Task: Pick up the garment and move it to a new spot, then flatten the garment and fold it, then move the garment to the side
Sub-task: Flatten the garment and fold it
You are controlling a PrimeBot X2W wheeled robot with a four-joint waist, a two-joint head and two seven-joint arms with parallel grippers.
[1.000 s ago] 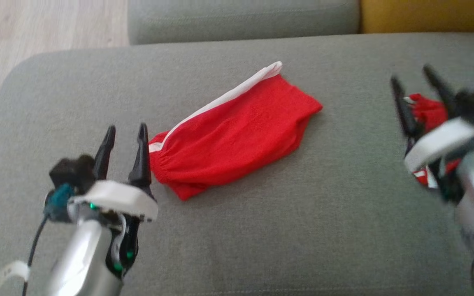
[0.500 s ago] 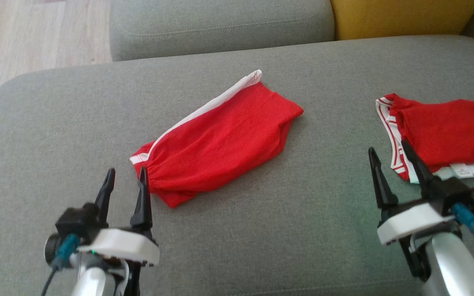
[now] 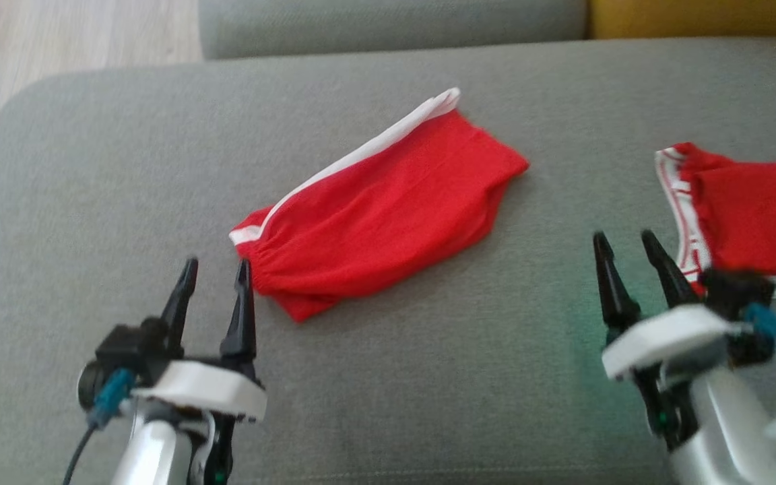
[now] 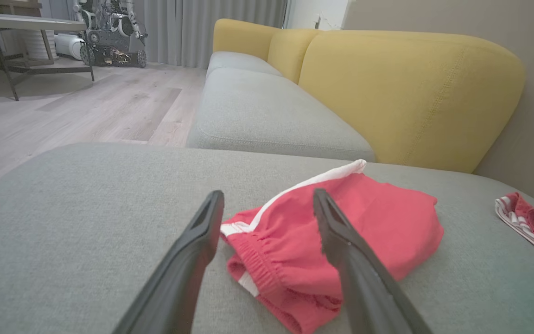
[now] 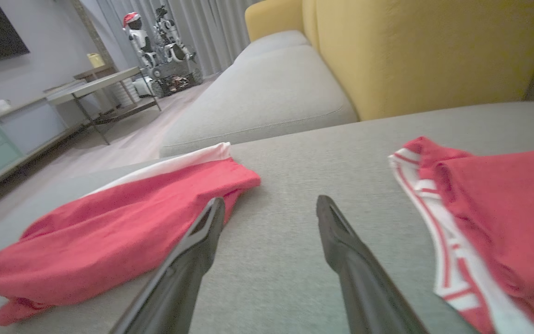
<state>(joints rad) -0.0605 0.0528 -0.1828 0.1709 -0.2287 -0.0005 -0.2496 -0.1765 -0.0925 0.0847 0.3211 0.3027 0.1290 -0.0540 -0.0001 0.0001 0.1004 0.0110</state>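
The garment's stacked legs [image 3: 442, 182] will fold over together when I lift the hem end, because another red layer [image 3: 304, 306] shows under the gathered waistband.
A red garment [image 3: 388, 209] with a white side stripe lies crumpled and slanted in the middle of the grey sofa cushion [image 3: 428, 377]. My left gripper [image 3: 218, 264] is open just short of its gathered waistband end, not touching it; the left wrist view shows the garment [image 4: 378, 232] beyond my open left gripper [image 4: 268, 194]. My right gripper [image 3: 624, 236] is open over bare cushion between this garment and a second, folded red garment [image 3: 758, 215] with striped trim at the right. In the right wrist view my right gripper [image 5: 271, 200] has the crumpled garment [image 5: 123, 222] on its left and the folded garment [image 5: 503, 208] on its right.
A yellow backrest [image 4: 410, 93] rises behind the cushion, and another grey seat cushion [image 4: 257, 111] continues beyond it. Wooden floor [image 3: 58, 40] lies past the cushion's left edge. A table [image 5: 100, 83] and other robots [image 5: 155, 32] stand far off in the room.
My right gripper has drawn back toward me, off the folded garment at the right. My left gripper has stayed by the waistband end. The head view has shifted.
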